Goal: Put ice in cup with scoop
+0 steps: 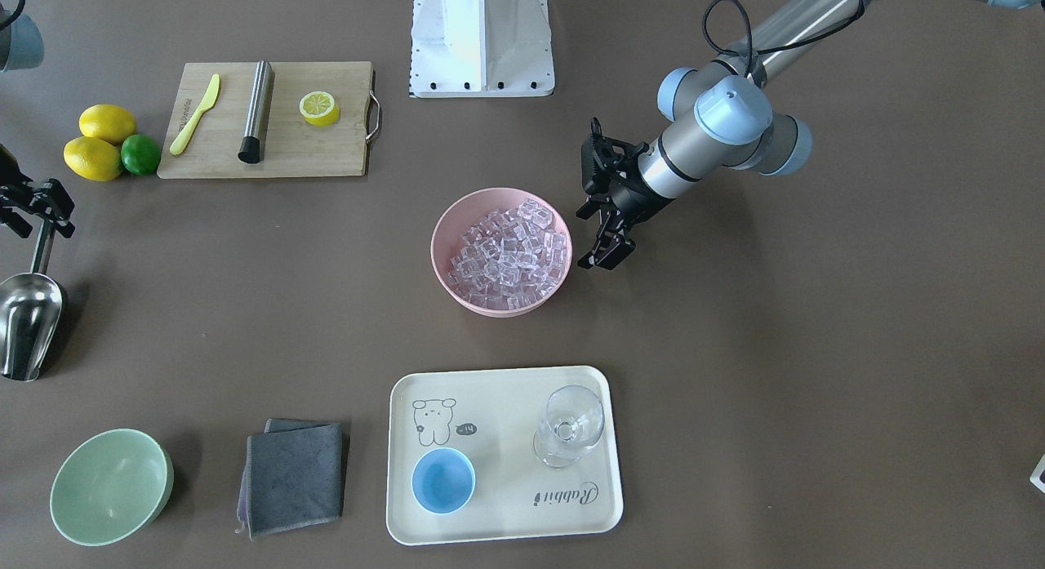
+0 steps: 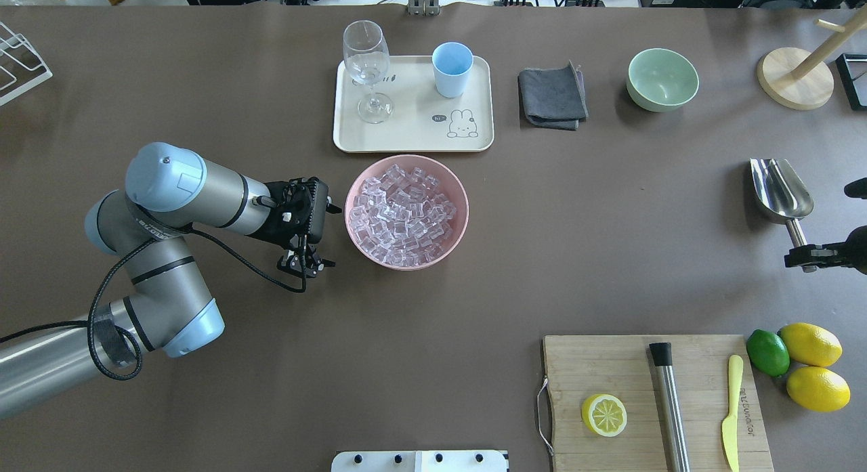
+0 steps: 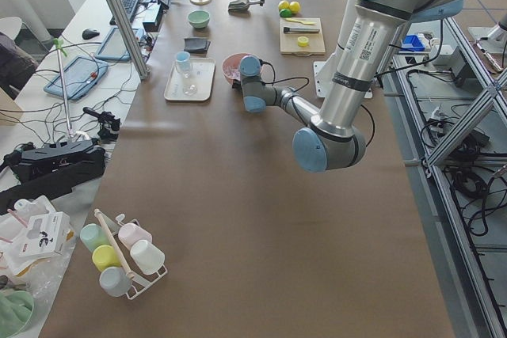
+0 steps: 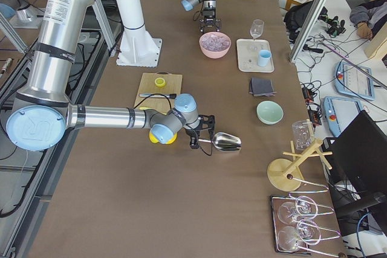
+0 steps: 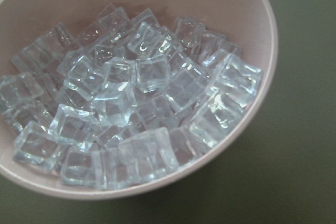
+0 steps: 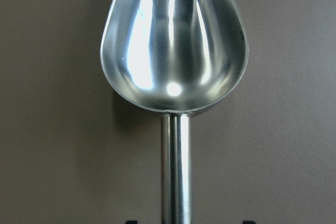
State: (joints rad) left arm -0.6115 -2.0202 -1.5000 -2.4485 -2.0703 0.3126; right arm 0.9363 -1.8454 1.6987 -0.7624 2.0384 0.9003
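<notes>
Some ice [image 1: 505, 257] will rise and spill over when I push the scoop in, because loose cubes lie close [image 1: 535, 213] to the pink bowl's rim.
The ice [image 1: 510, 255] fills a pink bowl [image 1: 433, 259] at the table's middle; it also shows close up in the left wrist view [image 5: 131, 93]. My left gripper [image 1: 602, 242] hangs open and empty just beside that bowl, apart from it [image 2: 303, 263]. The light-blue cup [image 1: 442, 480] stands empty on a cream tray [image 1: 506, 520]. The steel scoop [image 1: 28, 320] lies on the table on the right side, trough empty [image 6: 173, 40]. My right gripper [image 1: 39, 218] is open, its jaws on either side of the handle's end.
A stemmed glass [image 1: 569, 426] shares the tray. A grey cloth [image 1: 292, 475] and a pale green bowl [image 1: 110, 487] lie beside it. A cutting board [image 1: 326, 153] holds a plastic knife, a steel cylinder and a lemon half. Lemons and a lime [image 1: 140, 155] sit near the scoop.
</notes>
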